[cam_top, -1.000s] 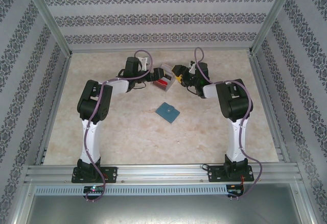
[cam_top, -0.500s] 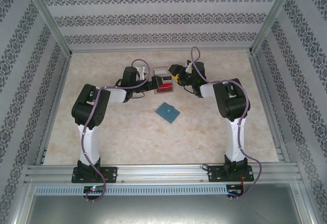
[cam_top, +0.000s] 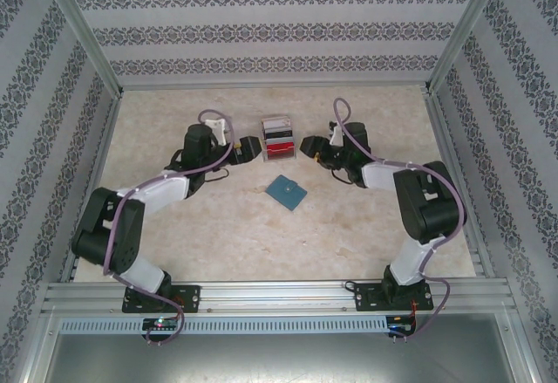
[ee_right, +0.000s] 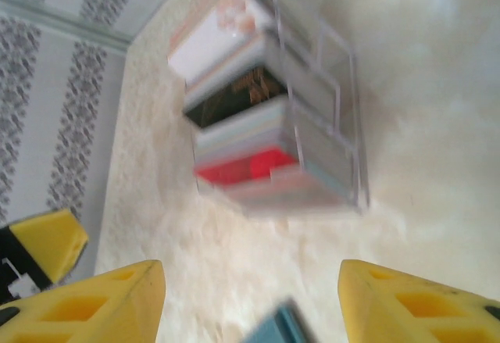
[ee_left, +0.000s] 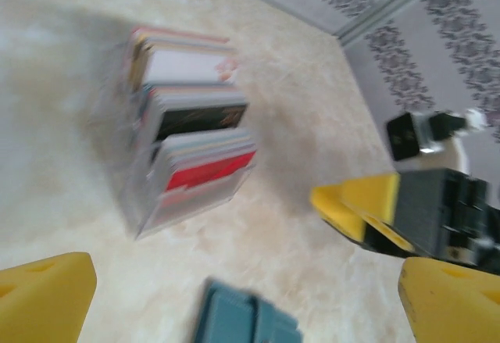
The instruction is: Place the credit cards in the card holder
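The card holder is at a slant with its strap shut [ee_left: 273, 323], so the robot's right gripper should move the card holder square [cam_top: 286, 192] toward the left gripper before opening the strap.
The credit cards stand in a clear three-slot stand [cam_top: 278, 137] at the back middle: a white one [ee_left: 191, 66], a dark one [ee_left: 201, 116] and a red one [ee_left: 209, 171]. The right wrist view also has the red card [ee_right: 238, 169]. The card holder [cam_top: 286, 192], a teal wallet, lies folded on the table in front of the stand. My left gripper [cam_top: 248, 149] is open just left of the stand, with nothing between its fingers [ee_left: 43, 296]. My right gripper [cam_top: 309, 147] is open just right of the stand, also holding nothing.
The table [cam_top: 218, 226] is pale marble, walled by patterned panels and metal rails [cam_top: 261, 291]. The left wrist view has the right gripper's yellow fingertip [ee_left: 363, 206] opposite. The wallet's edge [ee_right: 277, 329] lies low between the right fingers.
Both grippers have drawn back sideways from the clear stand, and both arms have swung outward. The stand, tilted between them a second ago, now sits square. The wallet has not moved.
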### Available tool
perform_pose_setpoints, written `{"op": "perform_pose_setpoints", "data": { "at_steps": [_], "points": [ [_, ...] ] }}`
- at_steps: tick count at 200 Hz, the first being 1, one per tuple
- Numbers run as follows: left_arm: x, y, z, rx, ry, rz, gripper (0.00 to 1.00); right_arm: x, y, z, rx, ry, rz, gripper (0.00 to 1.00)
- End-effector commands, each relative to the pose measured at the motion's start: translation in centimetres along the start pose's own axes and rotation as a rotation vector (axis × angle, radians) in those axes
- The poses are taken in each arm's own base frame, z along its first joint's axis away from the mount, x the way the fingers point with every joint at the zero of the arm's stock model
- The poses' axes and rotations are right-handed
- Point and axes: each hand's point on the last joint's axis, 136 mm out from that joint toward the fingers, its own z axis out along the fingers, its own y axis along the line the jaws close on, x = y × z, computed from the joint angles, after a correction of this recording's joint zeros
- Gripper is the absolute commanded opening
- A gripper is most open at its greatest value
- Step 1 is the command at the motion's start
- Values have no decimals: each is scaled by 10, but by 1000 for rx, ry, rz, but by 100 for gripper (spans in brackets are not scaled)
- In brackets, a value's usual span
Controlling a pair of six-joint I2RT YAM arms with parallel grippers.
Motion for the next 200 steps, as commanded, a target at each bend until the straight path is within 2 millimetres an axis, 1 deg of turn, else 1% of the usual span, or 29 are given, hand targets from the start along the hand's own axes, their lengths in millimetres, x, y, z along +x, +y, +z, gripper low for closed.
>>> {"op": "perform_pose_setpoints", "data": {
  "at_steps": [1,13,25,37,46,55,68,92,99,109,124,137,148,157,169,182,193,200],
  "points": [
    [44,43,-13,-215,78,-106,100,63,-14,4,47,164,-82,60],
    [61,38,-16,-183,110,-84,100,86,-17,7,69,220,-109,60],
    [74,32,-17,-167,126,-55,100,103,-22,10,91,258,-126,60],
    [80,27,-16,-144,121,-24,100,114,-27,13,98,293,-136,60],
    [84,29,-15,-144,113,-21,100,120,-31,16,105,314,-138,60],
    [85,30,-16,-143,98,-42,96,125,-32,19,101,339,-125,56],
    [88,28,-19,-131,77,-43,92,134,-24,22,66,369,-100,50],
    [93,37,-27,-196,81,-27,86,154,-2,21,49,409,-135,49],
    [94,39,-28,-209,85,-21,84,158,1,20,62,412,-141,49],
    [96,46,-29,-242,84,-42,84,163,8,18,71,411,-148,49],
    [105,51,-25,-257,112,-83,80,167,18,15,76,397,-159,50],
    [110,53,-22,-255,133,-132,75,170,23,13,90,385,-161,50],
    [114,54,-19,-249,139,-150,72,173,22,12,120,378,-152,51],
    [117,58,-18,-265,148,-160,70,177,23,10,140,382,-147,51],
    [120,60,-17,-278,165,-173,70,182,20,6,178,385,-158,53],
    [118,56,-17,-265,168,-173,71,186,18,0,212,396,-226,56],
    [114,57,-20,-280,152,-158,74,190,14,-4,258,423,-304,61],
    [111,61,-24,-316,139,-143,77,193,14,-7,283,446,-364,63]
  ]
}}
